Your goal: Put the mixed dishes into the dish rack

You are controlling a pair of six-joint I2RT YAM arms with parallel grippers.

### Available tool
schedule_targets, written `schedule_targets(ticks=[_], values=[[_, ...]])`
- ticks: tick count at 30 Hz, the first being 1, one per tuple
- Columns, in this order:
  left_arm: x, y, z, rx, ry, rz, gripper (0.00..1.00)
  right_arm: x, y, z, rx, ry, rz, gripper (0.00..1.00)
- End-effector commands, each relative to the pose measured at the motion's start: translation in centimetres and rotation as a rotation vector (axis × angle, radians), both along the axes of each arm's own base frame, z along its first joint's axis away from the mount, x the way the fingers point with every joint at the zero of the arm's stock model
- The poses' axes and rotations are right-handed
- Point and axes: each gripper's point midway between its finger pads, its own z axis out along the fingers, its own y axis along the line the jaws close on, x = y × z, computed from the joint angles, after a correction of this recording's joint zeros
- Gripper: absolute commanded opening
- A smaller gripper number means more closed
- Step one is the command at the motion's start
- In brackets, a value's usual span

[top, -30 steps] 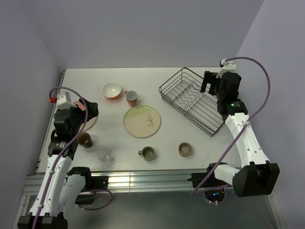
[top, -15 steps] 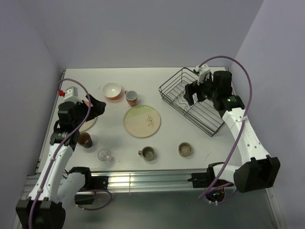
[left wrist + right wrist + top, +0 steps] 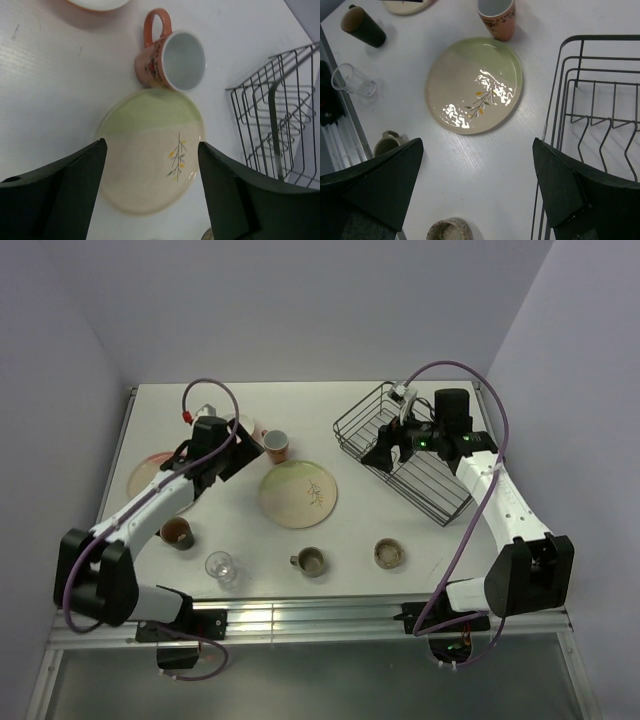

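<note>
The pink cup (image 3: 276, 443) is close to my left gripper and away from the dish rack, so next my left gripper picks it up and holds out its base (image 3: 277, 458) to my right gripper.
The cream-green sprig plate (image 3: 298, 493) lies flat mid-table; it shows below both wrist cameras (image 3: 150, 150) (image 3: 475, 85). The pink cup (image 3: 276, 445) (image 3: 172, 60) stands just behind it. The orange bowl (image 3: 241, 424) is partly hidden by my left arm. The pink-cream plate (image 3: 148, 476) lies at the left. The brown cup (image 3: 178, 532), clear glass (image 3: 220, 566), grey-green cup (image 3: 312, 560) and speckled bowl (image 3: 388, 553) stand along the front. The dish rack (image 3: 410, 455) holds no dishes. My left gripper (image 3: 238, 458) (image 3: 151, 147) hangs open above the plate's left side. My right gripper (image 3: 382, 454) (image 3: 477, 145) hangs open above the rack's left edge.
The rack's wire wall (image 3: 555, 125) stands by my right gripper's right finger. Purple walls close off the table at the back and both sides. A metal rail (image 3: 300, 615) runs along the front edge.
Both arms have swung inward. The left gripper moved from the left edge towards the pink cup, uncovering the pink-cream plate. The right gripper moved from the rack's far side to its left edge.
</note>
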Motion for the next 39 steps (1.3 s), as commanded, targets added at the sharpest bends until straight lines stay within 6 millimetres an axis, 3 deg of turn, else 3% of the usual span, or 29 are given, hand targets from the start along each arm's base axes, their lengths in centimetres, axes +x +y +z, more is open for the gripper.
schedule_targets(ticks=[1, 5, 6, 7, 9, 10, 12, 14, 20, 27, 33, 39], values=[[4.0, -0.2, 1.2, -0.021, -0.021, 0.117, 0.79, -0.1, 1.0, 2.0, 0.074, -0.052, 0.051, 0.97], [6.5, -0.3, -0.1, 0.034, 0.026, 0.143, 0.73, -0.1, 0.9, 1.6, 0.071, -0.045, 0.045, 0.97], [7.3, -0.7, 0.5, 0.032, 0.013, 0.133, 0.73, -0.1, 0.9, 1.5, 0.071, -0.045, 0.045, 0.97], [7.7, -0.9, -0.5, 0.048, 0.031, 0.122, 0.73, -0.1, 0.8, 1.4, 0.069, -0.044, 0.041, 0.96], [8.8, -1.6, -0.2, 0.045, 0.023, 0.102, 0.72, -0.1, 0.7, 1.2, 0.065, -0.043, 0.038, 0.96], [9.1, -1.7, -1.3, 0.062, 0.049, 0.095, 0.71, -0.1, 0.7, 1.0, 0.063, -0.038, 0.036, 0.96], [10.0, -2.2, -1.2, 0.063, 0.056, 0.082, 0.70, 0.0, 0.6, 0.8, 0.061, -0.034, 0.029, 0.96], [10.0, -2.4, -2.8, 0.079, 0.106, 0.071, 0.68, 0.1, 0.5, 0.8, 0.062, -0.031, 0.025, 0.96], [10.0, -2.7, -4.7, 0.126, 0.162, 0.042, 0.61, 0.6, 0.0, 0.9, 0.064, -0.027, 0.008, 0.96], [10.1, -3.9, -7.0, 0.137, 0.201, -0.015, 0.43, 1.3, 0.0, 1.0, 0.076, -0.009, 0.001, 0.96], [10.6, -4.5, -6.7, 0.127, 0.174, -0.041, 0.23, 1.6, 0.1, 1.3, 0.083, -0.007, 0.002, 0.96], [12.2, -5.3, -3.9, 0.084, 0.087, -0.060, 0.07, 1.3, 0.0, 1.5, 0.083, -0.016, 0.003, 0.96]])
